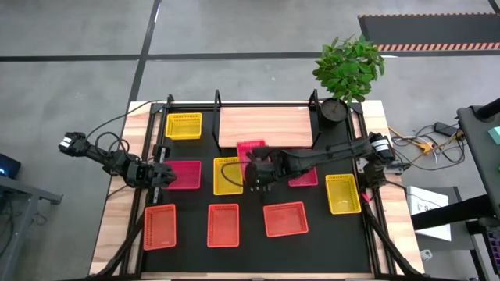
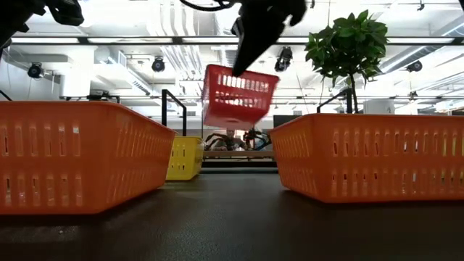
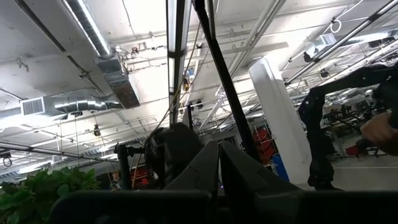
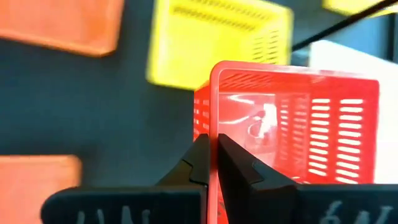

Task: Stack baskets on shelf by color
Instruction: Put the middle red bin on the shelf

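The pink-red basket's opening (image 4: 292,124) faces up, so the robot's right gripper should continue to take the basket to the empty shelf end (image 1: 237,123) away from the plant until the basket's bottom rests there.
My right gripper (image 1: 255,165) is shut on a pink-red basket (image 1: 251,147), held in the air near the front edge of the wooden shelf (image 1: 266,125); it also shows in the low view (image 2: 239,94). On the black mat lie a yellow basket (image 1: 183,125), a pink-red one (image 1: 183,175), a yellow one (image 1: 227,176), a pink-red one (image 1: 303,179), a yellow one (image 1: 342,193) and three orange ones (image 1: 223,225). My left gripper (image 1: 162,173) is shut and empty, at the left end of the pink-red basket on the left. My right gripper pinches one side wall of the pink-red basket at its rim (image 4: 213,106), one finger inside and one outside. The fingers come from above, slanting down. The basket hangs below them, tilted and clear of the mat (image 2: 239,94).
A potted plant (image 1: 348,66) stands at the shelf's right end. Black upright posts (image 1: 216,100) rise at the shelf's ends. Two orange baskets (image 2: 65,152) stand close to the low camera.
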Motion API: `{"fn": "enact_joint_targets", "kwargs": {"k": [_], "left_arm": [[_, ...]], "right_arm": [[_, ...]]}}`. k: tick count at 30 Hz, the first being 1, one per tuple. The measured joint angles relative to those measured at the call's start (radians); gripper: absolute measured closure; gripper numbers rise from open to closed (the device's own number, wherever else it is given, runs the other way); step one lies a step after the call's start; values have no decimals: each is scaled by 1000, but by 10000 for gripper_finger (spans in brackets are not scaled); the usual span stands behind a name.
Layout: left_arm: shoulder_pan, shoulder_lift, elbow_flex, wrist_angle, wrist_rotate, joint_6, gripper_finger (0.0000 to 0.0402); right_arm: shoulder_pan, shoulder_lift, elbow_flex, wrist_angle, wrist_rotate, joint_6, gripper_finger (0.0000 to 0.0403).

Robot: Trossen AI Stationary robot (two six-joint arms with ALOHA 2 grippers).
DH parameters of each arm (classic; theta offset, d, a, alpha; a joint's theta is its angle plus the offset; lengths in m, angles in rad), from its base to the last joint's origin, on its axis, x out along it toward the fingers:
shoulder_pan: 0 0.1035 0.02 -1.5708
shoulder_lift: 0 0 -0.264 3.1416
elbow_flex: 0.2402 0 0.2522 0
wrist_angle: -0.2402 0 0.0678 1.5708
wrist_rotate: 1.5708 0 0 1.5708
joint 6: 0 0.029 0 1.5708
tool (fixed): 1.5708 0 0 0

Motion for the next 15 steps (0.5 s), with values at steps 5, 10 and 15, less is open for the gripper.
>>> {"fn": "enact_joint_targets", "kwargs": {"k": [5, 10, 15], "left_arm": [[0, 0, 0, 1, 0, 0, 400], [0, 0, 0, 2, 0, 0, 400], [0, 0, 0, 4, 0, 0, 400]], "right_arm": [[-88, 1, -8, 142, 26, -56, 394], [-184, 1, -54, 304, 24, -105, 394], [-264, 2, -90, 384, 22, -113, 394]]}}
